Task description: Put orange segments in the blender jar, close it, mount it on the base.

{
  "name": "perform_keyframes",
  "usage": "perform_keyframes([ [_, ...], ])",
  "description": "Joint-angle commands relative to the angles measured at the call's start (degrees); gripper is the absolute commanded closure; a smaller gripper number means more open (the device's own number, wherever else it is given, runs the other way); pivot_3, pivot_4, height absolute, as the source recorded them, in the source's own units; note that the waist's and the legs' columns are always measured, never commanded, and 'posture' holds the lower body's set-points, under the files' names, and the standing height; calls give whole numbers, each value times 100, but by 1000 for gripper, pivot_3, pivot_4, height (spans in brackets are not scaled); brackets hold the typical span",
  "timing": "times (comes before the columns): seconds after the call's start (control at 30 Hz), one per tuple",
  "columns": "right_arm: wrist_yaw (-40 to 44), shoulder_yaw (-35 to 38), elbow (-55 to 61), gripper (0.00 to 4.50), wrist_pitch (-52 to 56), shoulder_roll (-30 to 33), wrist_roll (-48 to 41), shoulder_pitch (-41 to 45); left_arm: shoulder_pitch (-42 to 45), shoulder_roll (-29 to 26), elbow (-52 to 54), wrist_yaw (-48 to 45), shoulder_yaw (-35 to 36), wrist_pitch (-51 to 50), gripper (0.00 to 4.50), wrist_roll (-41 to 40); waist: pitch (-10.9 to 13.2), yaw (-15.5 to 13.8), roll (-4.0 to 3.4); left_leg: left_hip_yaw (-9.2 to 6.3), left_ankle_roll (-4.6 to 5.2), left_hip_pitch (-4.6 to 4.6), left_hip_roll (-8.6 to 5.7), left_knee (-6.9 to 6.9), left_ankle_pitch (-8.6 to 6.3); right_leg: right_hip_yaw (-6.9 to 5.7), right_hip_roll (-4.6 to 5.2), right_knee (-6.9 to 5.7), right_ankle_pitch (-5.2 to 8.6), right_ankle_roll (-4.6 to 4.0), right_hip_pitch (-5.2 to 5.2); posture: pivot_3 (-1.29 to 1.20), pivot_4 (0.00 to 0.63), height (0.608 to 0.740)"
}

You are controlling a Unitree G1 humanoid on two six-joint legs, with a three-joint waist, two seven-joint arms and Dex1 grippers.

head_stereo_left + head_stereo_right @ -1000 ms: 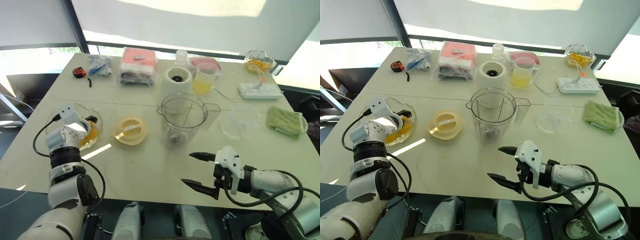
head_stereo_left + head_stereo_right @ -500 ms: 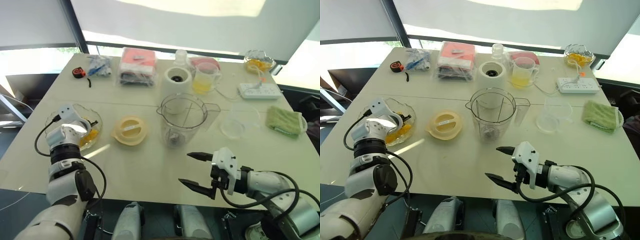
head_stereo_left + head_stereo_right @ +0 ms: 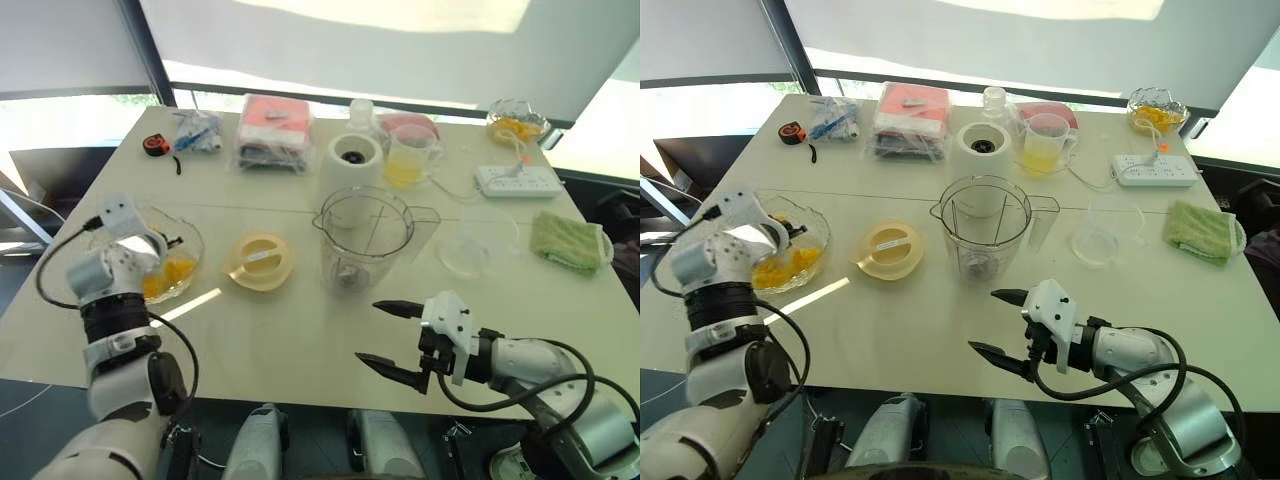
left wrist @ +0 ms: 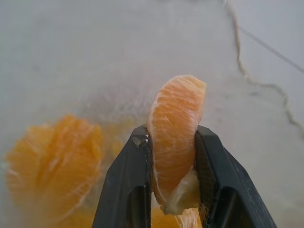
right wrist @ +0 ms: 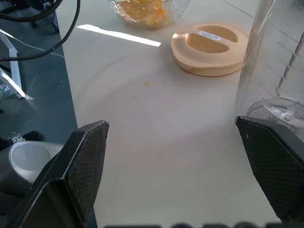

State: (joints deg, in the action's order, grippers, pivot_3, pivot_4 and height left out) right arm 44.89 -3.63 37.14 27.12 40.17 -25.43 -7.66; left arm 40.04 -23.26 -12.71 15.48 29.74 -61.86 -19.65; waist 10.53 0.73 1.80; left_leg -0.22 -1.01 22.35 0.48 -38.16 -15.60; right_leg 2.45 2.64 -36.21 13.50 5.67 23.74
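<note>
One orange segment (image 4: 176, 137) is clear of the glass bowl and the blender jar's opening (image 3: 365, 222) is uncovered, so my left gripper should keep going over that opening and let go there.
My left gripper (image 4: 173, 137) is shut on one orange segment (image 4: 175, 114), held a little above the glass bowl (image 3: 191, 247) at the table's left. More orange segments (image 3: 162, 275) lie in that bowl. The clear blender jar (image 3: 366, 240) stands upright and uncovered at the table's middle, with its cream lid (image 3: 260, 262) lying flat to its left. Behind the jar sits the white base (image 3: 355, 160) with its dark socket. Near the front edge, my right gripper (image 3: 370, 331) stands open and holds nothing, its fingers pointing toward the lid and jar.
A mug of yellow juice (image 3: 405, 160) stands right of the base. A low clear cup (image 3: 478, 245), a green cloth (image 3: 570, 240) and a white power strip (image 3: 518, 180) are at the right. Wrapped packages (image 3: 275, 130) and a tape measure (image 3: 158, 145) lie at the back left.
My left gripper shut on an orange segment in the bowl and lifted it up and slightly outward to the left. The right arm stayed where it was.
</note>
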Motion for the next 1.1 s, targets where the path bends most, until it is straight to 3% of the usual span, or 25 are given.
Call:
perform_keyframes([
  [0.03, -17, 93, -31, 0, -45, -87, -94, 42, -143, -473, 777, -454, -228, -450, 3378, -37, 0, 12, 0, 0, 0, 0, 0, 1, 0, 0, 0, 0, 0, 0, 1, 0, 150, 740],
  [0.1, -89, 196, -157, 0, 5, -206, -216, 6, -236, -758, 1050, -950, -465, -676, 3378, -188, 0, 3, 0, 0, 0, -1, 1, 1, 0, 0, -1, 0, 1, -2, 0, 0, 150, 740],
  [0.27, -306, 787, -482, 0, 85, -283, -335, -283, -108, -1787, 1789, -3367, -1407, -274, 3378, -916, 0, -42, 2, -2, -2, 8, -1, 0, 1, -2, 4, 11, 15, -29, 0, 0, 150, 740],
  [0.4, -515, 1382, -347, 0, 287, -335, -552, -795, 387, -2239, 1569, -5422, -2120, 582, 3378, -1213, 0, -58, -1, 10, -2, 8, -6, 1, 1, 0, 20, 19, 16, -31, -1, 0, 150, 740],
  [0.5, -723, 1873, -141, 0, 468, -496, -893, -1240, 1071, -2244, 1070, -6732, -2796, 1285, 3378, -1129, 0, -101, -4, 13, -2, 7, -4, 6, 1, 0, 15, 21, 17, -32, 0, 0, 150, 740],
  [0.63, -1102, 2753, 333, 0, 578, -905, -1753, -1651, 2127, -1666, 155, -8367, -3877, 2219, 3378, -790, 2, -139, -7, 24, 0, 10, -3, 3, 2, 3, -1, 18, 18, -33, 2, 0, 150, 740],
  [0.77, -1479, 3171, 870, 0, 566, -1065, -2031, -1947, 2980, -744, -1009, -9362, -4471, 3093, 3378, -387, 2, -132, -8, 38, 1, 11, -13, -4, 2, 6, -4, 25, 19, -31, -4, 0, 150, 740],
  [0.97, -2148, 3291, 1483, 0, 434, -1370, -2261, -2062, 3773, 289, -2708, -10284, -4992, 4361, 3378, 387, 2, -40, -10, 44, 13, 27, -10, 0, -5, 16, -16, 24, 20, -28, 20, 0, 150, 740],
  [1.1, -2410, 3112, 1644, 0, 323, -1496, -2070, -2074, 4058, 771, -3926, -10205, -5117, 5338, 3378, 1028, 3, 2, -11, 40, 14, 30, -9, 1, -5, 17, -22, 19, 20, -27, 26, 0, 150, 740],
])
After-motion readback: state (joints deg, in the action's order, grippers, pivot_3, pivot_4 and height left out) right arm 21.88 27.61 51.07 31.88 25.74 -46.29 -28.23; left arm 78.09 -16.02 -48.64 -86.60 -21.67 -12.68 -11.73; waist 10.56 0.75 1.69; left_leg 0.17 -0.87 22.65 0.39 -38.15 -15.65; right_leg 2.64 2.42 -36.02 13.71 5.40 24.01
